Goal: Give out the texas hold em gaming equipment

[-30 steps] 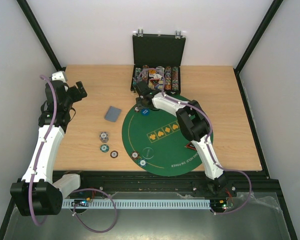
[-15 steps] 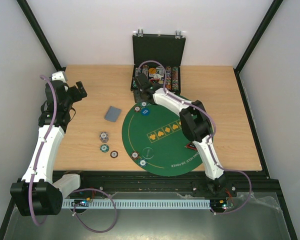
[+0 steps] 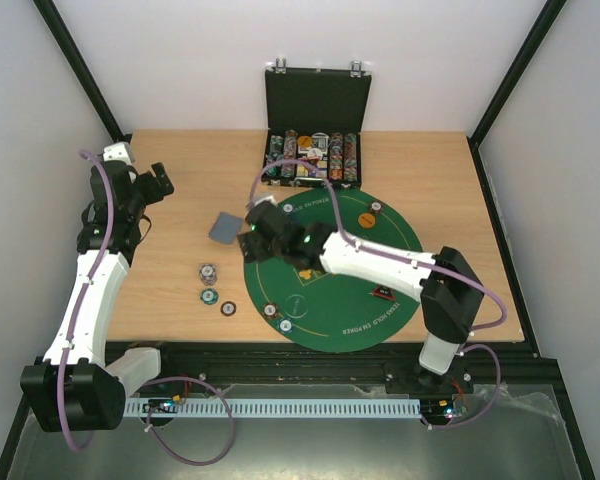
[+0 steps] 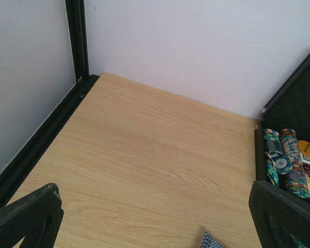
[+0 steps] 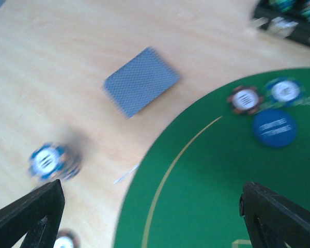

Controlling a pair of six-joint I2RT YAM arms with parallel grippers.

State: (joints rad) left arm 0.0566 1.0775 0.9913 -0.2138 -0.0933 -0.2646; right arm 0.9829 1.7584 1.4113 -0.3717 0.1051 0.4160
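Note:
I can see that the green chip pile (image 3: pixel 209 296) lies clear of the blue and black piles, so I keep my open right gripper moving toward its rim (image 3: pixel 202 297) and close there.
The grey-blue-backed card deck (image 3: pixel 224 228) lies on the wood just left of the round green mat (image 3: pixel 330 300); it also shows in the right wrist view (image 5: pixel 140 81). My right gripper (image 3: pixel 256 238) hovers open and empty over the mat's left edge, beside the deck (image 5: pixel 155 217). A blue button (image 5: pixel 274 126) and two striped chips (image 5: pixel 244 99) lie on the mat. An orange button (image 3: pixel 364 218) and a black-and-red triangular marker (image 3: pixel 383 293) lie on the mat's right half. One chip pile and two single chips (image 3: pixel 209 273) sit on the wood. My left gripper (image 3: pixel 160 182) is open and empty (image 4: pixel 160 222) at the far left.
The black hinged case (image 3: pixel 315 150) with chip rows stands open at the back, its edge in the left wrist view (image 4: pixel 292 170). Two more chips (image 3: pixel 278 318) lie on the mat's near left. Black frame posts and white walls close in the table.
My right arm has swung back from the case, down and left to the mat's left edge near the deck. The left arm has not moved.

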